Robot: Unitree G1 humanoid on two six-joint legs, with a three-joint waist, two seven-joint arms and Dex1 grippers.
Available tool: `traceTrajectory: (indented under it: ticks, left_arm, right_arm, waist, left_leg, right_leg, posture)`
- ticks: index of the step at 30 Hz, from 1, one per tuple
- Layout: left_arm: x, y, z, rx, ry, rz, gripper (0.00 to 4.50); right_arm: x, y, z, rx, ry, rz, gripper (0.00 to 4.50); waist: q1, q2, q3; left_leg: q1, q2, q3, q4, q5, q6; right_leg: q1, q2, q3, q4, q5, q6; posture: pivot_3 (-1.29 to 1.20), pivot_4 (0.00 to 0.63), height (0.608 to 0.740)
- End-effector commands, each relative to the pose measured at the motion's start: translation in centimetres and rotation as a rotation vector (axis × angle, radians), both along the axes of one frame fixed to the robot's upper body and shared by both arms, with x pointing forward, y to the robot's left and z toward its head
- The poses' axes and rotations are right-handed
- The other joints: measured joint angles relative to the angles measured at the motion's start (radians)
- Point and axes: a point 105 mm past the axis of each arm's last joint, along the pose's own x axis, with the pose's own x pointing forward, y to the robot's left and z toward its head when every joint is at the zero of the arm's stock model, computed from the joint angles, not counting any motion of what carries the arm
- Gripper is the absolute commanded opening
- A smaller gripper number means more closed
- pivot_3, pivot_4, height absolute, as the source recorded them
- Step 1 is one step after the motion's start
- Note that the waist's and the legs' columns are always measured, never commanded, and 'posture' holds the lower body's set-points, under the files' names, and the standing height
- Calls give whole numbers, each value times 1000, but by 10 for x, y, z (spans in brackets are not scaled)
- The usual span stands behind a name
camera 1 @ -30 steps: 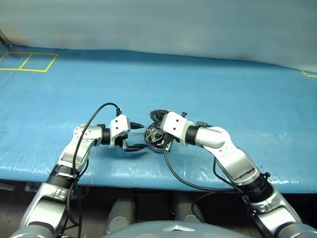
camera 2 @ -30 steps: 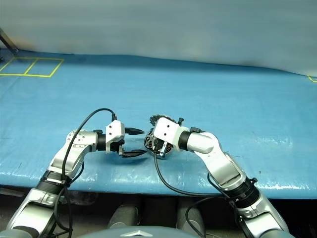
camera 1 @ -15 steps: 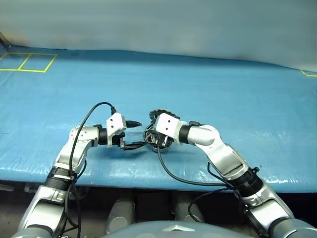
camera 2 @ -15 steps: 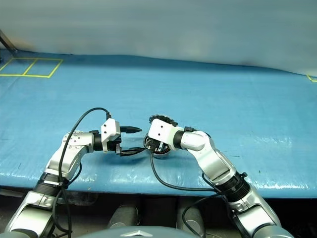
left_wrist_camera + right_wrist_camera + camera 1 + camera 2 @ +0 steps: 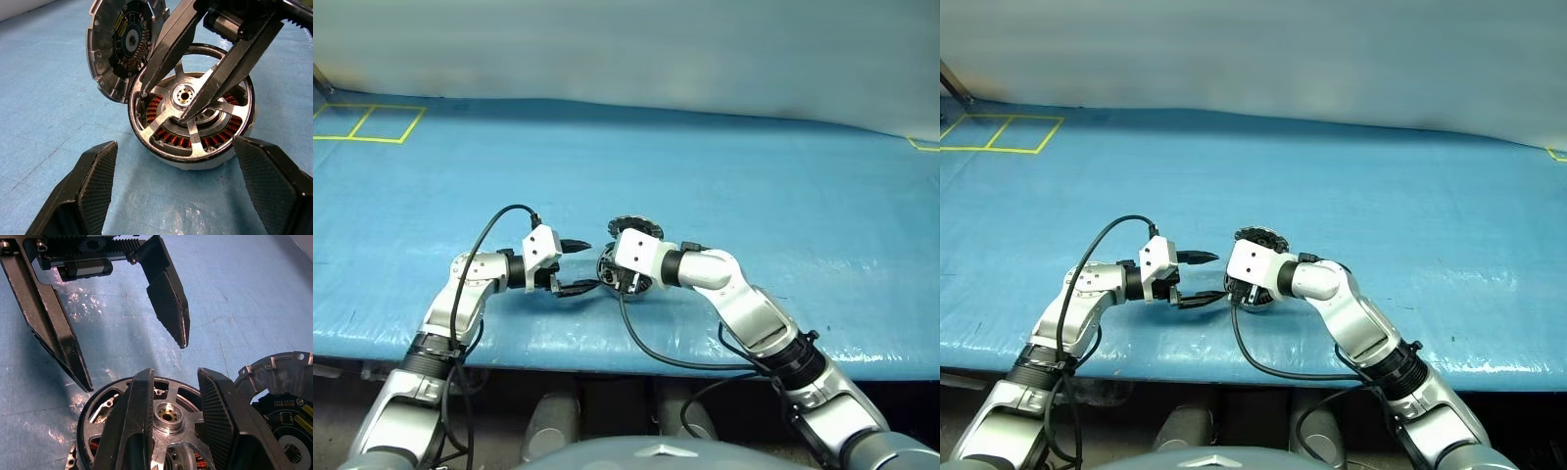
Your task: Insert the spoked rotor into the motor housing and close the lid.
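Copper windings [image 5: 201, 463] show between the rotor's spokes. The spoked rotor [image 5: 168, 417] will come loose and uncover a ring of windings when I lift the rotor's middle.
The motor housing [image 5: 195, 160] sits on the blue table with the spoked rotor [image 5: 184, 95] lying inside it, copper windings showing between the spokes. The lid [image 5: 120, 46] stands open at the housing's edge, its dark inner face exposed. My right gripper [image 5: 176, 374] points down onto the rotor, open, with its fingers either side of the central hub. My left gripper [image 5: 174, 144] hovers level just beside the housing, open wide with nothing between its fingers. In the left eye view both grippers meet at the housing near the table's front, with the left gripper [image 5: 582, 266] on its left.
The blue table cover [image 5: 754, 176] stretches far behind and to both sides of the housing. Yellow tape squares [image 5: 372, 122] mark the far left corner. The table's front edge runs close below the arms.
My right hand has sunk a little and shifted left over the housing. The left gripper has stayed in place beside it, still open.
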Motion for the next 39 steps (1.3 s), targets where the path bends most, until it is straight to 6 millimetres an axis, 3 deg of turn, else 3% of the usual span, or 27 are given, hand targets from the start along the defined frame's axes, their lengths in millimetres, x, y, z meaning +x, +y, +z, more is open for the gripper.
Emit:
traceTrajectory:
  ticks: [1, 19, 23, 28, 39]
  left_arm:
    - [3, 3, 9, -18, -39, 11, 4109]
    - [2, -1, 6, -31, -50, 9, 4109]
    - [2, -1, 5, -31, -52, 11, 4109]
    - [1, 0, 4, -28, -53, 16, 4109]
    - [2, 1, 4, -25, -59, 18, 4109]
  right_arm:
    - [0, -3, 2, -2, -7, -14, 1494]
    - [-9, -11, -5, -81, 67, -27, 1494]
    - [-10, -11, -6, -32, 109, -44, 1494]
    - [-13, -6, 8, 131, 156, -56, 1494]
    - [-10, -14, 8, 128, 129, -88, 1494]
  waist:
    - [0, 0, 0]
    - [1, 0, 0]
    - [1, 0, 0]
    - [0, 0, 0]
    - [1, 0, 0]
  left_leg:
    - [0, 0, 0, 0, 0, 0]
    - [0, 0, 0, 0, 0, 0]
    - [0, 0, 0, 0, 0, 0]
    - [0, 0, 0, -1, 0, 0]
    - [0, 0, 0, -1, 0, 0]
  right_leg:
    - [0, 0, 0, 0, 0, 0]
    - [0, 0, 0, 0, 0, 0]
    - [0, 0, 0, 0, 0, 0]
    - [0, 0, 0, 0, 0, 0]
    - [-1, 0, 0, 0, 0, -1]
  posture:
    - [0, 150, 740]
    - [0, 150, 740]
    - [0, 150, 740]
    - [0, 150, 740]
    - [0, 150, 740]
